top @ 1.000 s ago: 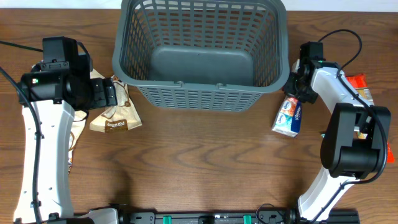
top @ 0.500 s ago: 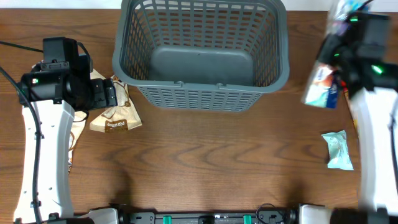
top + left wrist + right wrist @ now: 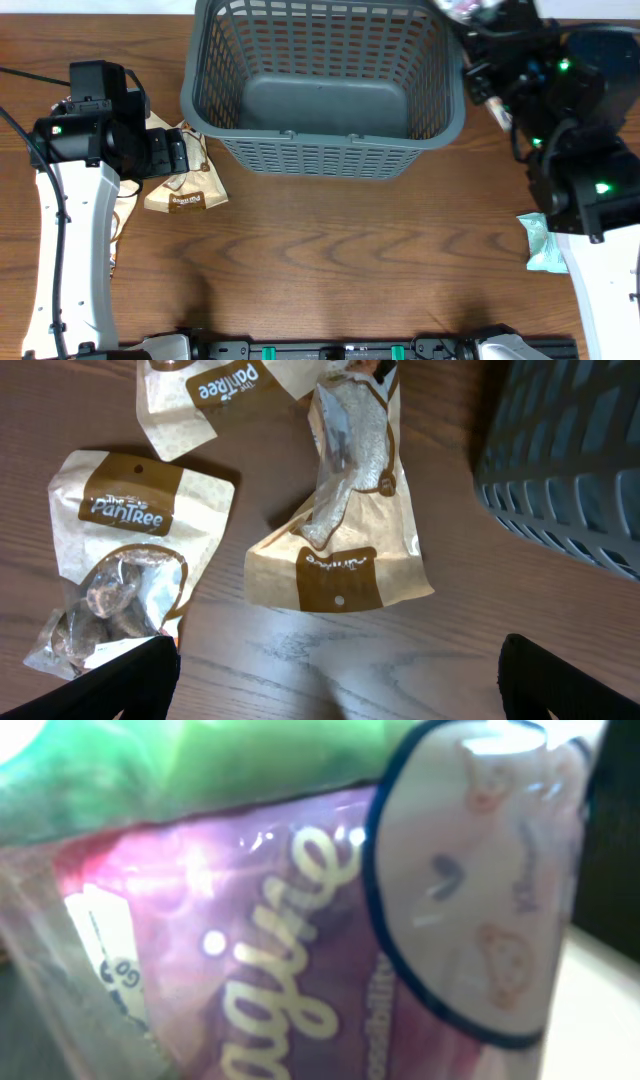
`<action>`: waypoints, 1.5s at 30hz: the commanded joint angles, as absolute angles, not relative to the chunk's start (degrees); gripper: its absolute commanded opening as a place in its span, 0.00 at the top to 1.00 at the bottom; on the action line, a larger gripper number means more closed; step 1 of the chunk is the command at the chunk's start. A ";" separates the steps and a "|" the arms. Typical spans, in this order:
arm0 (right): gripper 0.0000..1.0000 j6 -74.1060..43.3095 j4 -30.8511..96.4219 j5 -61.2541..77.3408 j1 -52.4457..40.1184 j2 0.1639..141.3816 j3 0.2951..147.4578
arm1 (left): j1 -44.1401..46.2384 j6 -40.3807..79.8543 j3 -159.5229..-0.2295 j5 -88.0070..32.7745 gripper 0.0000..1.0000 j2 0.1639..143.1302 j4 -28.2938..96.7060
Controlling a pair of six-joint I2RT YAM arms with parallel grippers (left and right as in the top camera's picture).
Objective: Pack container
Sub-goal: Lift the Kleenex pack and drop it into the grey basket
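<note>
The purple packet (image 3: 461, 8) is above the basket's rim, with the basket's bottom clear. My right gripper continues inward, lowers and releases it along the basket's front side (image 3: 325, 122).
The container (image 3: 322, 85), a large dark grey slotted basket, stands at the back centre with nothing in it; its wall shows in the left wrist view (image 3: 570, 460). My right gripper (image 3: 487, 22) is raised high by the basket's far right corner. It is shut on a multicoloured pack of pocket tissues (image 3: 300, 920) that fills the right wrist view and hides the fingers. My left gripper (image 3: 183, 150) is open and empty, well above the table (image 3: 340, 695), over the brown snack packets (image 3: 340, 530).
Left of the basket lie three brown packets: one in the middle (image 3: 185, 190), a PanTree one (image 3: 120, 550) and one at the top (image 3: 220, 385). A mint green packet (image 3: 545, 243) lies on the table at the right, beside the right arm.
The right arm lifted the pack of pocket tissues off the table beside the basket and swung it up towards the basket's far right corner. The left arm has not moved.
</note>
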State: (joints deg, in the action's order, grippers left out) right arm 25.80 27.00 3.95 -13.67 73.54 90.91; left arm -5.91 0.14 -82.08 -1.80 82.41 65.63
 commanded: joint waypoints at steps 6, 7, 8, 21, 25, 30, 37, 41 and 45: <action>0.99 35.46 22.35 7.64 -18.87 84.73 98.41 | -6.04 -0.16 -81.62 -2.44 0.08 82.72 66.39; 0.99 37.01 23.40 9.10 -19.46 86.76 100.01 | -6.04 -0.16 -81.62 -2.44 0.08 82.72 66.39; 0.99 38.54 24.58 10.17 -20.08 88.49 101.49 | -6.04 -0.16 -81.62 -2.44 0.09 82.72 66.37; 0.99 47.70 40.82 20.16 -25.28 108.03 110.74 | -6.04 -0.16 -81.62 -2.44 0.08 82.67 65.63; 0.99 48.95 46.11 20.18 -25.10 113.27 110.74 | -6.04 -0.16 -81.62 -2.44 0.09 82.67 65.28; 0.99 48.93 48.14 20.21 -25.06 116.88 110.74 | -6.04 -0.16 -81.62 -2.44 0.09 82.67 65.30; 0.72 48.16 49.84 20.18 -24.43 119.11 110.74 | -6.04 -0.16 -81.62 -2.44 0.09 82.67 65.39; 0.43 44.66 50.17 20.16 -24.14 118.85 110.74 | -6.04 -0.16 -81.62 -2.44 0.09 82.67 65.39; 0.42 43.24 50.26 20.12 -24.03 117.12 111.04 | -6.04 -0.16 -81.62 -2.46 0.09 82.67 65.45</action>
